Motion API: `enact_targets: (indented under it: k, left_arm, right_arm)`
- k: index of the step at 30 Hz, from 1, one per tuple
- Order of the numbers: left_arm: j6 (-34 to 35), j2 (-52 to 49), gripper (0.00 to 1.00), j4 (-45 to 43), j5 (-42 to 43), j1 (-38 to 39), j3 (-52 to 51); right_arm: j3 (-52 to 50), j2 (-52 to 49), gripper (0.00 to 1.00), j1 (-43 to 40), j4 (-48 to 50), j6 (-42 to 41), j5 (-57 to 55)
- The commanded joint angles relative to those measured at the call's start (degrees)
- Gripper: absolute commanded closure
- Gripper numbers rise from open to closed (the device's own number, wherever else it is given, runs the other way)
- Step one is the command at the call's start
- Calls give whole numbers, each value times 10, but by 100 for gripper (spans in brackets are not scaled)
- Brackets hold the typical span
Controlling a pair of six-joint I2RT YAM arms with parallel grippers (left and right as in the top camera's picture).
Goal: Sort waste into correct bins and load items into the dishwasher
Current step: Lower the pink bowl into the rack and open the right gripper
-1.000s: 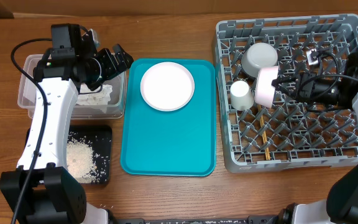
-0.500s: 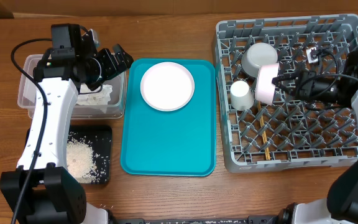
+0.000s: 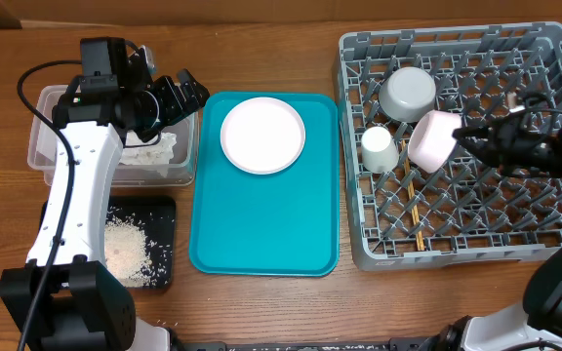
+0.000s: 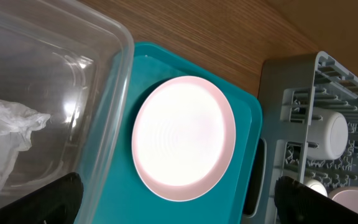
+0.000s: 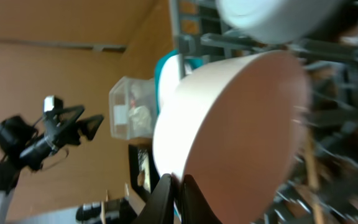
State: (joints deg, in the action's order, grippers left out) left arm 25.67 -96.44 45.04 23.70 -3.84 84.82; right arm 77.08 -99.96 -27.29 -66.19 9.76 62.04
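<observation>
The pink bowl [image 3: 433, 141] leans on its side over the rack's wires, so next my right gripper turns it upside down and sets it beside the white cup.
My right gripper [image 3: 466, 136] [image 5: 178, 182] is shut on the rim of the pink bowl [image 3: 431, 138] [image 5: 229, 130] and holds it tilted over the grey dish rack [image 3: 544, 249]. The grey-blue bowl [image 3: 407, 93] [image 5: 272, 15], the white cup [image 3: 378, 148] and the chopsticks [image 3: 415, 213] lie in the rack. The pink plate [image 3: 262, 135] [image 4: 184, 137] sits on the teal tray [image 3: 261, 224]. My left gripper [image 3: 185, 93] [image 4: 179, 211] is open and empty above the clear tub [image 3: 42, 146], which holds white tissue [image 3: 149, 151] [image 4: 5, 134]. The black tray [image 3: 159, 219] holds rice [image 3: 125, 249].
The teal tray lies between the bins and the rack. Wooden tabletop [image 3: 261, 312] runs along the front. The rack's upright pegs surround the held bowl.
My right gripper has drawn back to the right with the pink bowl, tilting it and shifting it slightly right in the rack. The left arm has not moved.
</observation>
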Motion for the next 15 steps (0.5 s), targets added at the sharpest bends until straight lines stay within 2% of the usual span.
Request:
enact_targets:
  k: [1,9,15]
  left_arm:
    - [-4,5,0,0,-4,2,15]
    - [-4,5,0,0,-4,5,15]
    - [-4,5,0,0,-4,7,15]
  right_arm:
    - [-2,3,96,-14,-4,-56,-99]
    - [5,3,93,-21,-10,-114,-201]
    - [32,3,93,-21,-31,-126,-226]
